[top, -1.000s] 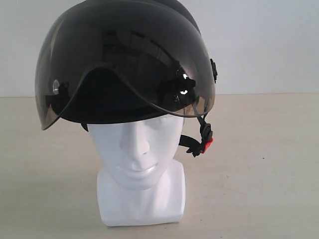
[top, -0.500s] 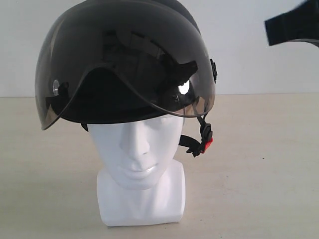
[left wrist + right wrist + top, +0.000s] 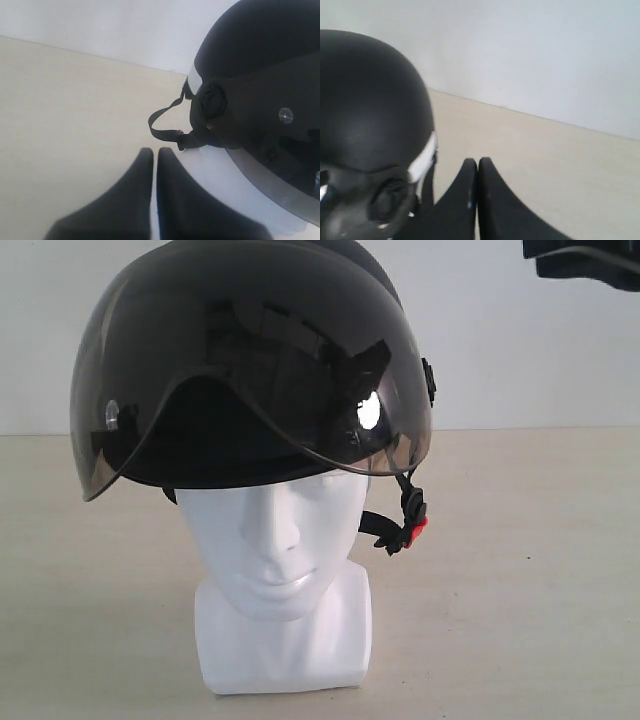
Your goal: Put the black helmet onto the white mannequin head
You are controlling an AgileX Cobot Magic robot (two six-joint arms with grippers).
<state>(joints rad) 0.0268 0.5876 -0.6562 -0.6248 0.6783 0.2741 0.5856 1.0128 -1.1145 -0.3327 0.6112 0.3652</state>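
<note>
The black helmet sits too high up on the white mannequin head (image 3: 272, 483). My right gripper should go over the shell (image 3: 352, 254) and push down together with my left gripper.
The black helmet (image 3: 250, 360) sits on top of the white mannequin head (image 3: 280, 570), its smoky visor (image 3: 130, 380) raised over the forehead and its chin strap with the red buckle (image 3: 417, 530) hanging loose beside the cheek. In the left wrist view my left gripper (image 3: 155, 151) is shut with nothing in it, just short of the strap (image 3: 162, 131) and apart from the helmet (image 3: 250, 75). My right gripper (image 3: 477, 161) is also shut and empty, beside the helmet shell (image 3: 365, 100). In the exterior view only a dark part of the right arm (image 3: 585, 262) shows at the top right corner.
The mannequin stands on a pale beige table (image 3: 520, 590) in front of a plain white wall (image 3: 530, 350). Nothing else is on the table in these views.
The dark right arm, absent a second ago, entered at the top right and has since risen further into the corner. Helmet and mannequin head have not moved.
</note>
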